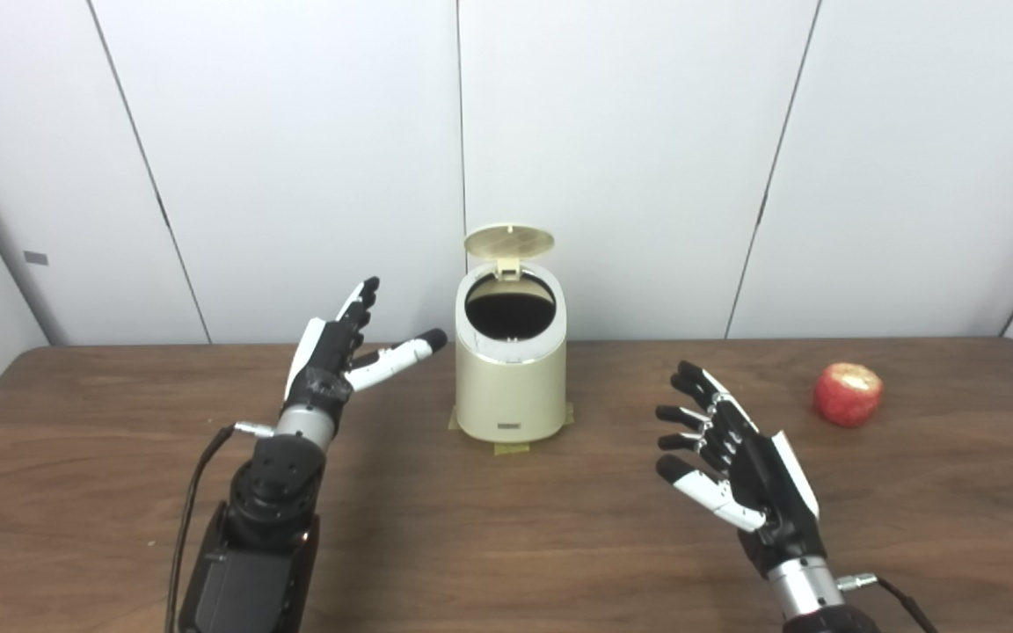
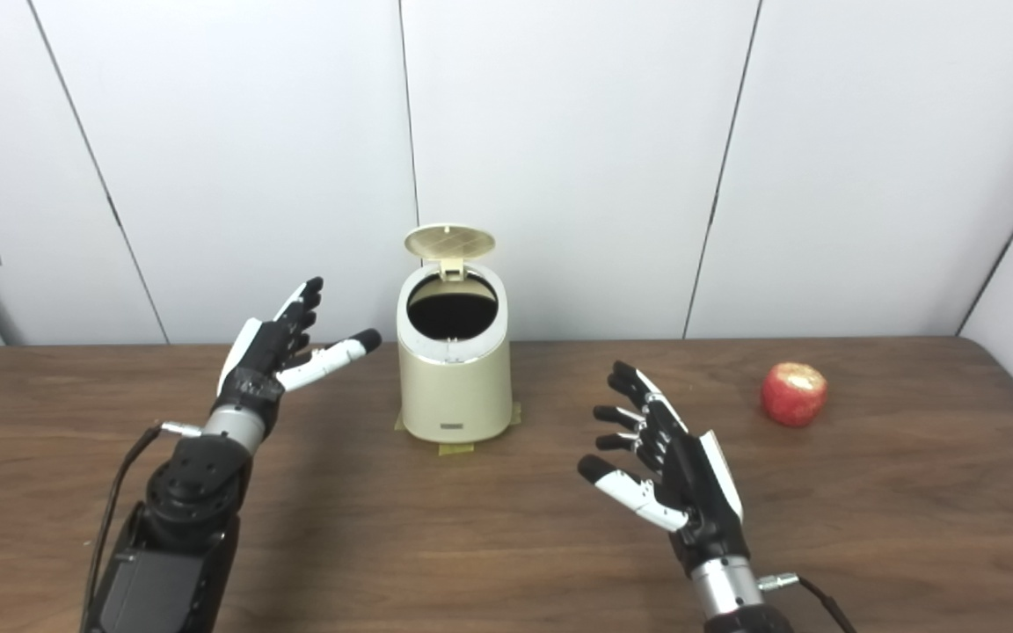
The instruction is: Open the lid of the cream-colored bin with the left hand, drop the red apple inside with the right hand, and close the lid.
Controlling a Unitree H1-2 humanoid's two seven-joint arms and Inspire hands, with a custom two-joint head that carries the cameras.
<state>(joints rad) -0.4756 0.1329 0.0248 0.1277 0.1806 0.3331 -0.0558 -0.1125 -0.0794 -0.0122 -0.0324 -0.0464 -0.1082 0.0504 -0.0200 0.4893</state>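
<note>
The red apple (image 1: 848, 395) will fall clear below the bin's rim when the robot drops it, because the bin's dark opening (image 1: 511, 313) is wider than the apple.
The cream-colored bin (image 1: 511, 387) stands at the middle back of the table, its round lid (image 1: 508, 240) tipped up and the dark opening showing. A red apple (image 1: 848, 394) rests on the table far to the right. My left hand (image 1: 335, 352) hovers open just left of the bin, its thumb pointing toward the bin without touching it. My right hand (image 1: 731, 462) is open, fingers spread, palm facing left, between the bin and the apple and nearer to me. It holds nothing.
The brown wooden table (image 1: 506, 545) runs the whole width of the picture. White wall panels (image 1: 630, 132) stand right behind the bin. Bits of tape (image 1: 511, 448) stick out at the bin's base.
</note>
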